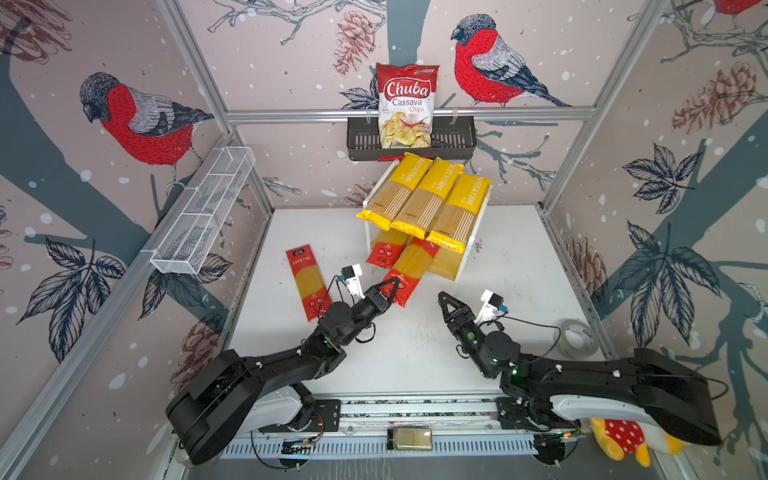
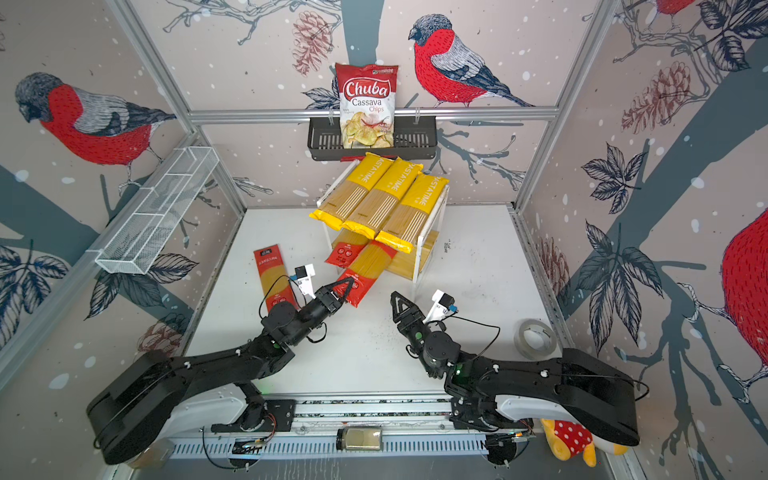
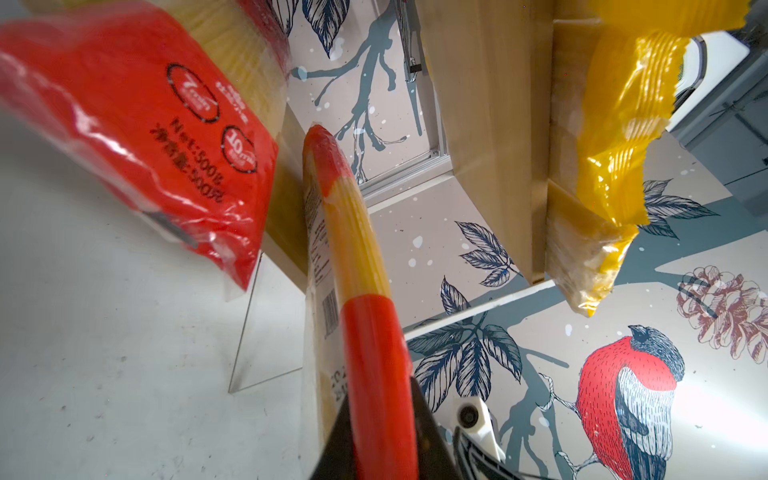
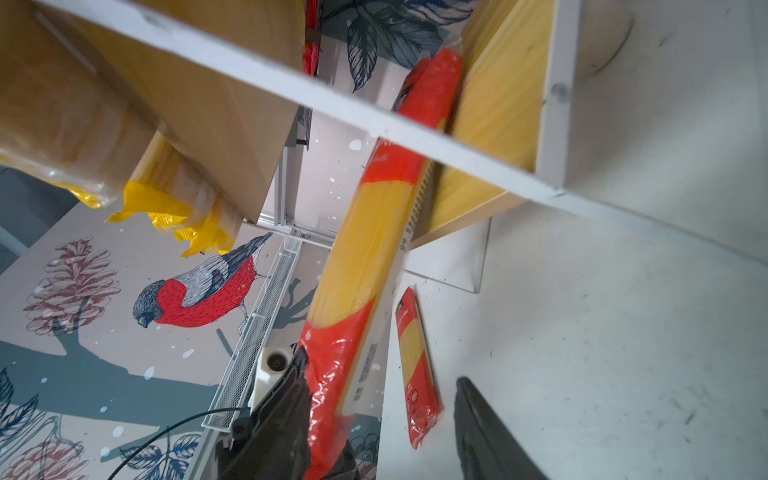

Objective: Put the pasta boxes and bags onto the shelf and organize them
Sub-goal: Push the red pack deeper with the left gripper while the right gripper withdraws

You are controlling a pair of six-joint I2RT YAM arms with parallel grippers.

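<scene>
My left gripper is holding the red pack whose near end [image 1: 403, 286] sticks out past the other red pack, so it should open and push that end further into the shelf's lower level [image 1: 448, 262].
Three yellow pasta bags [image 1: 424, 199] [image 2: 382, 199] lie side by side on the top tier of the shelf [image 1: 464, 262]. A red pack [image 1: 384, 251] [image 3: 145, 124] rests in the lower tier. My left gripper [image 1: 392, 284] [image 2: 349, 282] [image 3: 380, 399] is shut on the near end of a second red pack [image 1: 409, 266] [image 4: 365, 249]. This pack slants up with its far end inside the lower tier. A third red pack [image 1: 307, 282] [image 4: 417, 365] lies flat on the table to the left. My right gripper [image 1: 442, 297] [image 2: 395, 296] [image 4: 382, 415] is open and empty, right of the held pack.
A Chuba chips bag [image 1: 407, 104] stands in a black wall basket [image 1: 453, 141] above the shelf. A white wire tray [image 1: 203, 212] hangs on the left wall. A tape roll [image 1: 577, 336] sits at the table's right edge, and a plush toy [image 1: 623, 440] lies by the right arm's base.
</scene>
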